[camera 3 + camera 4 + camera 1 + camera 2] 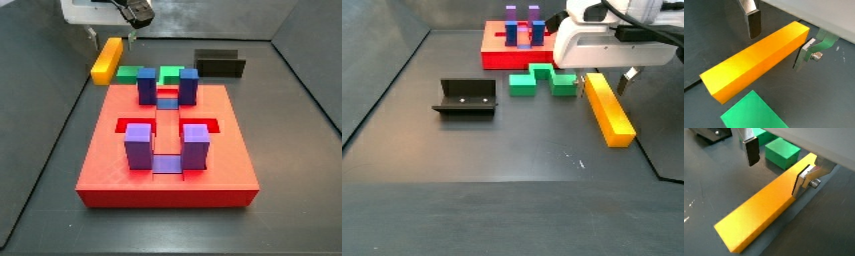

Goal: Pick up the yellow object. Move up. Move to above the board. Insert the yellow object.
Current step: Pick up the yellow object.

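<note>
The yellow object (106, 61) will slide lengthwise into the purple posts' gap (167, 145) and the blue posts' gap when I insert it, because the two gaps line up.
The yellow object (607, 108) is a long orange-yellow bar lying flat on the dark floor, also seen in a side view (107, 58) and in both wrist views (754, 60) (761, 215). My gripper (777, 40) is open and raised above the bar, not yet around it; it also shows in a wrist view (777, 165) and in both side views (608, 78) (112, 36). Neither finger (804, 178) is against the bar's side; both are still above the bar. The red board (167, 170) with purple and blue posts lies apart from the bar.
Green blocks (543, 78) lie beside the bar's end, between it and the board, and show in both wrist views (781, 153) (751, 112). The black fixture (465, 97) stands on the floor away from the bar. Grey tray walls enclose the floor.
</note>
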{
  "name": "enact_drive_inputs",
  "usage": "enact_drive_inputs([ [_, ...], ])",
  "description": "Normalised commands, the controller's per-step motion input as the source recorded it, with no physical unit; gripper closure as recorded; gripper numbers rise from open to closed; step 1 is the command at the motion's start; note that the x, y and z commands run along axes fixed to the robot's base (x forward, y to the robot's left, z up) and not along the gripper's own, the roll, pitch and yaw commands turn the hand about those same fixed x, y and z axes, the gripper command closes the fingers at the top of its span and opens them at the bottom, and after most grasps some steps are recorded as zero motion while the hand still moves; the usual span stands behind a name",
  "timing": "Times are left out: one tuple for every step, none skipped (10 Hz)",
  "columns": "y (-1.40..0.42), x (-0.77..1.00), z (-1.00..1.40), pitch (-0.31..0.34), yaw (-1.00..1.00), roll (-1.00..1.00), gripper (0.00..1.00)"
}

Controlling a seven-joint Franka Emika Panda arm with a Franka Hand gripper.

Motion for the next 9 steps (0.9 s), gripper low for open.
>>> enact_drive_inputs([
  [0.00, -0.11, -0.24, 0.000, 0.00, 0.07, 0.00],
  [0.01, -0.10, -0.22, 0.000, 0.00, 0.07, 0.00],
  [0.01, -0.09, -0.20, 0.000, 0.00, 0.06, 0.00],
  [0.01, -0.11, -0.16, 0.000, 0.00, 0.05, 0.00],
  [0.00, -0.09, -0.15, 0.000, 0.00, 0.03, 0.00],
  [0.00, 0.00, -0.14, 0.000, 0.00, 0.01, 0.00],
  [0.00, 0.06, -0.16, 0.000, 0.00, 0.01, 0.00],
  [0.01, 0.03, -0.26, -0.011, 0.00, 0.03, 0.00],
  [0.03, 0.05, -0.30, -0.021, 0.00, 0.03, 0.00],
])
